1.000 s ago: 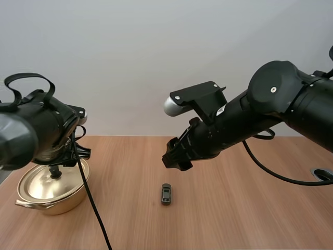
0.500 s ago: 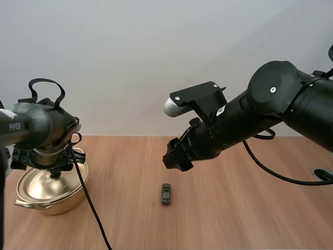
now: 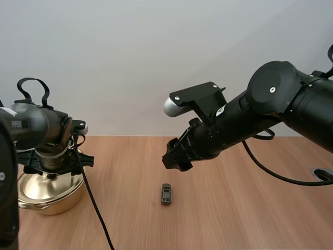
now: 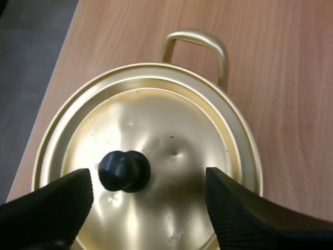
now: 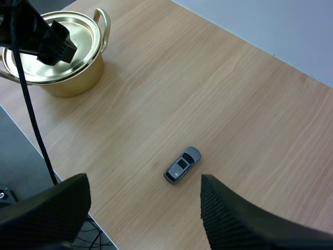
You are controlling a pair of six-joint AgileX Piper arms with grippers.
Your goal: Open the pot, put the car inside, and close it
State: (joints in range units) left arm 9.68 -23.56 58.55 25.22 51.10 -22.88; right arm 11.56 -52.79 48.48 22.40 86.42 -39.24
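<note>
I expect the whole lid [image 3: 41,189] to come off and the pot to stay standing when I lift the lid's knob, because the lid's plain round rim [image 3: 52,201] only rests on the pot.
A gold pot [image 3: 49,197] with its lid [image 4: 171,156] on stands at the table's left edge. The lid's black knob [image 4: 124,171] lies between the fingers of my left gripper [image 4: 148,179], which hangs open just above the lid without touching the knob. In the high view the left gripper [image 3: 51,169] points down over the pot. A small grey toy car [image 3: 166,194] lies on the wood mid-table. My right gripper [image 3: 174,158] hovers open above and slightly behind it. The car [image 5: 182,165] sits below the spread fingers of the right gripper [image 5: 144,182], well apart from them.
The wooden table [image 3: 234,219] has free room around the car and to its right. One pot handle [image 4: 200,44] points toward the back wall. The pot [image 5: 57,52] stands close to the table's left edge, with my left gripper [image 5: 44,36] above it.
My left arm has swung and come down over the pot, its wrist turning downward toward the lid. The right arm and the car have not moved.
</note>
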